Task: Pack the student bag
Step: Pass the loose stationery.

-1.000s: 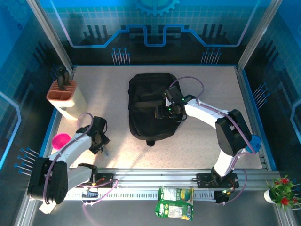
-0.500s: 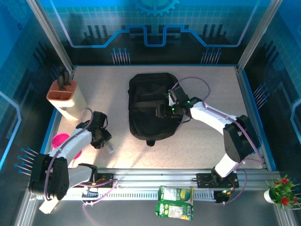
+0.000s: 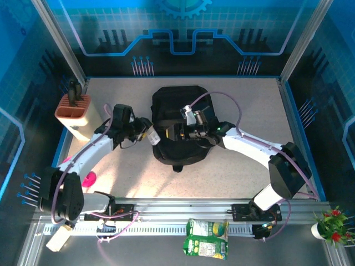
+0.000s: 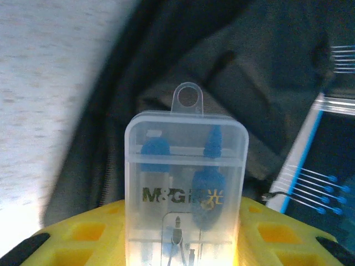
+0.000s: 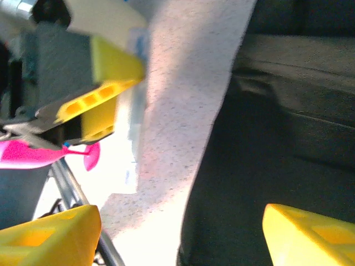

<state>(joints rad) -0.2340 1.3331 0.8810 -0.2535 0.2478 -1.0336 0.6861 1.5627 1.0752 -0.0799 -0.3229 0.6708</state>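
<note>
I should have my right gripper take the case (image 3: 155,137) before my left gripper opens the bag, because my left gripper is holding the compass case above the flat student bag (image 3: 178,155).
The student bag (image 3: 177,111) lies flat mid-table, black and soft; it also shows as dark fabric (image 4: 266,83) behind the case and at the right of the right wrist view (image 5: 288,138). My left gripper (image 3: 145,133) is at the bag's left edge, shut on a clear plastic compass case (image 4: 186,166) with blue parts inside and an M&G logo. The case (image 3: 151,134) sticks out toward the bag, held between yellow fingers (image 4: 72,233). My right gripper (image 3: 178,131) hovers over the bag's left half, open, its yellow fingers (image 5: 50,238) wide apart with nothing between them.
A beige and orange holder (image 3: 75,108) stands at the left edge. A pink object (image 3: 89,178) lies near the front left by the left arm. A green packet (image 3: 206,238) sits beyond the front rail, and a small plant (image 3: 331,221) at the far right.
The left gripper shut on the clear case at the front left, lifted it and swung it to the bag's left edge. The right gripper shifted left across the bag.
</note>
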